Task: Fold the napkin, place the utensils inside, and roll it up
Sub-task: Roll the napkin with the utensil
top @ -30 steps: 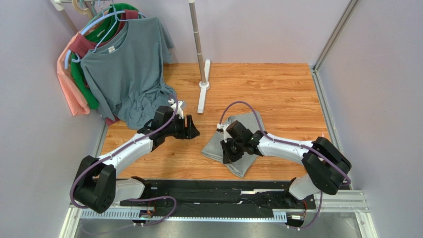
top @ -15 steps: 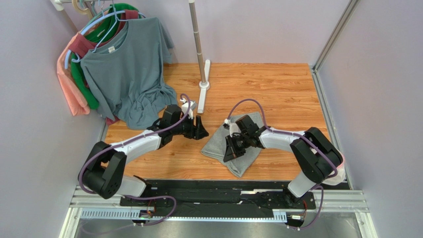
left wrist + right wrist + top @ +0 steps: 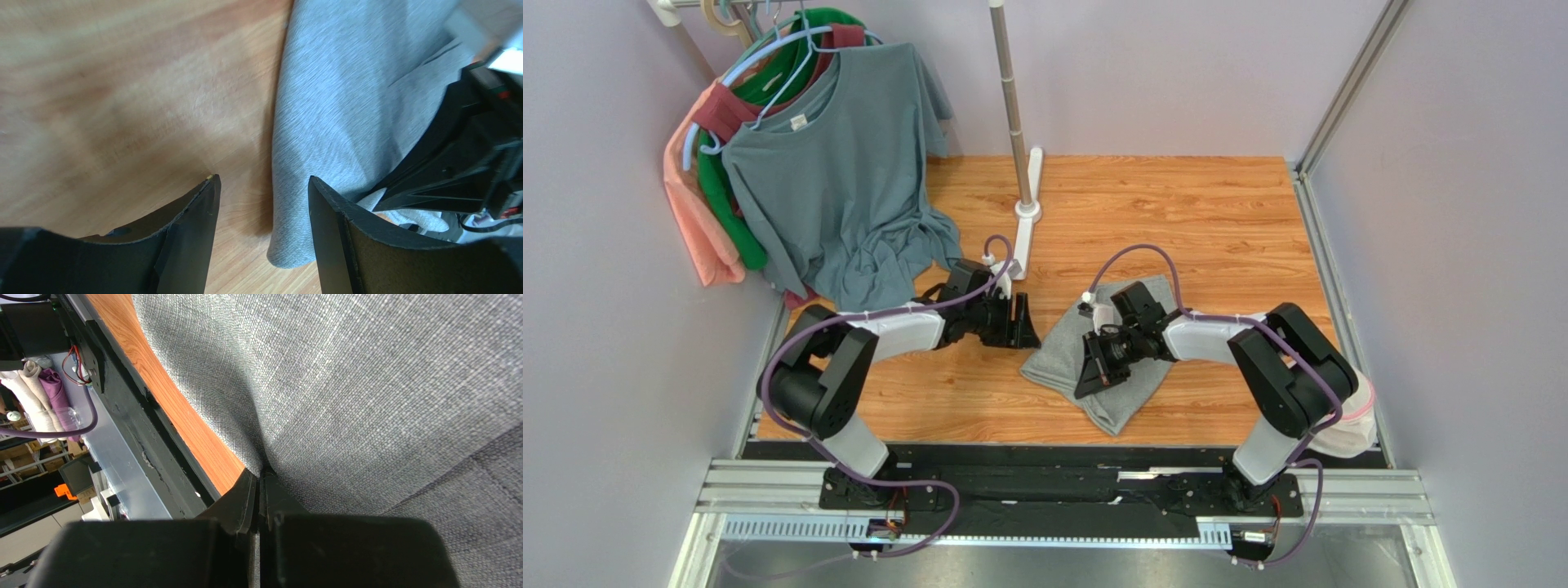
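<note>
My left gripper should next take the napkin's left corner, which lies loose as my right gripper is pinching the napkin's edge midway (image 3: 1075,398).
The grey napkin (image 3: 1069,353) lies folded on the wooden table, right of centre. My right gripper (image 3: 1090,377) is at its front-left edge, shut on a pinch of the cloth (image 3: 368,404). My left gripper (image 3: 1024,331) is open at the napkin's left edge; in the left wrist view the gripper (image 3: 261,184) straddles the cloth's edge (image 3: 301,202), one finger over bare wood and the other over the cloth. The fork is hidden or out of view.
A blue-grey T-shirt (image 3: 836,184) and other shirts hang at the back left, close behind my left arm. A metal pole with a white base (image 3: 1026,221) stands at the back centre. The black rail (image 3: 1063,472) runs along the near edge.
My left gripper has moved right, from mid-table to the napkin's left edge. My right gripper has stayed over the napkin, shifting slightly; its arm has drawn in.
</note>
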Available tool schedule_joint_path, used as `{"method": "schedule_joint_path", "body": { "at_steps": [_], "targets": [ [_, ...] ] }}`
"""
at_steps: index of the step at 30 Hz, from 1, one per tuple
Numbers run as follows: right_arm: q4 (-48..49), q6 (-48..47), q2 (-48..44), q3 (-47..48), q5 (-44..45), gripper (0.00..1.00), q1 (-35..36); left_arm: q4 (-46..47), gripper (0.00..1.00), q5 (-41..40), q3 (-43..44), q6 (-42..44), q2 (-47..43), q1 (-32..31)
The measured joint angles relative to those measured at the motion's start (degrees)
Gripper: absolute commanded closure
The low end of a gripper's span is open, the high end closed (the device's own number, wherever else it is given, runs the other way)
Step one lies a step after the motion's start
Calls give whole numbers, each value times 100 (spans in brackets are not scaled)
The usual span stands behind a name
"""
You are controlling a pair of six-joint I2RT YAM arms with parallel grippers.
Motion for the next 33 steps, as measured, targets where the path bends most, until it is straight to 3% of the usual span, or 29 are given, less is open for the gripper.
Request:
{"method": "schedule_joint_path", "body": {
  "at_steps": [10, 19, 20, 22, 26, 28, 32, 33],
  "targets": [
    [52, -2, 20, -4, -2, 100, -2, 127, 46, 636, -131, -636, 313, 2],
    [68, -2, 22, -4, 2, 100, -2, 85, 78, 800, -282, -802, 396, -4],
    [70, -4, 22, -4, 2, 100, -2, 81, 88, 817, -293, -824, 415, -7],
    [70, -4, 22, -4, 7, 100, -2, 76, 99, 839, -304, -852, 435, -9],
    [63, -15, 22, -4, 24, 100, -2, 20, 100, 866, -282, -883, 435, -9],
    [44, -20, 20, 2, 42, 94, -2, -140, 100, 855, -216, -879, 435, -9],
    [-155, -105, -44, 98, 271, 58, -2, -570, 100, 844, -15, -881, 435, -9],
    [-238, -125, -79, 138, 323, 54, -7, -675, 100, 841, 44, -881, 437, -9]
  ]
}}
